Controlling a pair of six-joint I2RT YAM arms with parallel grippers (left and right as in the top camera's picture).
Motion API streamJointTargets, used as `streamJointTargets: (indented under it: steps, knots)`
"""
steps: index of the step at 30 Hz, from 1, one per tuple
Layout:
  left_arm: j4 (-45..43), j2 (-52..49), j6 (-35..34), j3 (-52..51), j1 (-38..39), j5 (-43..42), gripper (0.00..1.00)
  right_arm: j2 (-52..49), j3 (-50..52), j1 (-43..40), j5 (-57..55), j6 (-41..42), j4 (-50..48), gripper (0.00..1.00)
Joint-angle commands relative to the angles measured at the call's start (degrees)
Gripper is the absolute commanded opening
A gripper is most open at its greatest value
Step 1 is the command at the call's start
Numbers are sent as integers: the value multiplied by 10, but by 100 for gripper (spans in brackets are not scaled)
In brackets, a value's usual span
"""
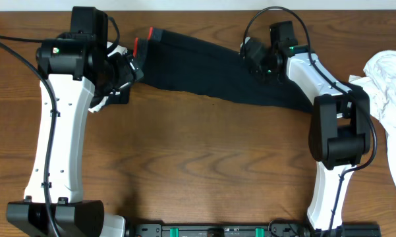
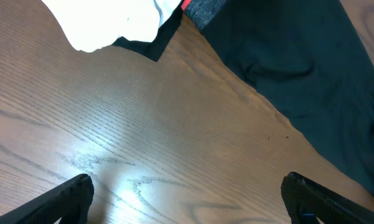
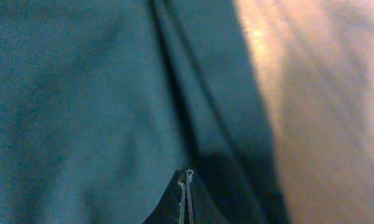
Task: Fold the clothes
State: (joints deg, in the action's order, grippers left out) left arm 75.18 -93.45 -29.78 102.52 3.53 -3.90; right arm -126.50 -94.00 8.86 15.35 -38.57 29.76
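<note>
My right gripper is due to pinch the black garment's upper layer (image 3: 165,71) again, because that layer stops short of the lower layer's far edge (image 3: 256,93). It should then pull the upper layer toward that edge.
A black garment (image 1: 198,69) with a red waistband edge (image 1: 151,33) lies stretched across the far side of the table. My left gripper (image 1: 133,66) is at its left end. In the left wrist view the left gripper (image 2: 187,200) is open and empty over bare wood, with the garment (image 2: 299,62) up and to the right. My right gripper (image 1: 258,62) is on the garment's right part. In the right wrist view its fingers (image 3: 188,186) are shut, pinching the dark cloth (image 3: 81,93), and creases run away from the tips.
A pile of white clothes (image 1: 390,85) lies at the right edge of the wooden table (image 1: 198,164). A white shape (image 2: 112,18) shows at the top left of the left wrist view. Both arm bases stand at the front edge.
</note>
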Motion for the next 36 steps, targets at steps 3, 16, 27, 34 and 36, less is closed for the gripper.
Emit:
streamJointTargets:
  steps: [3, 16, 27, 34, 36]
  knots:
    - [3, 0, 1, 7, -1, 5, 98, -3, 3, -16, -20, 26, -33, 1]
    - [3, 0, 1, 7, -1, 5, 98, -2, 2, -14, 21, 21, -5, 40]
    - [3, 0, 1, 7, -1, 5, 98, -2, 3, -14, 46, -38, 34, 24]
    - [3, 0, 1, 7, -1, 5, 98, -10, 5, -13, 46, -53, 34, 23]
    - [3, 0, 1, 7, -1, 5, 98, -20, 5, -13, 46, -52, 33, 25]
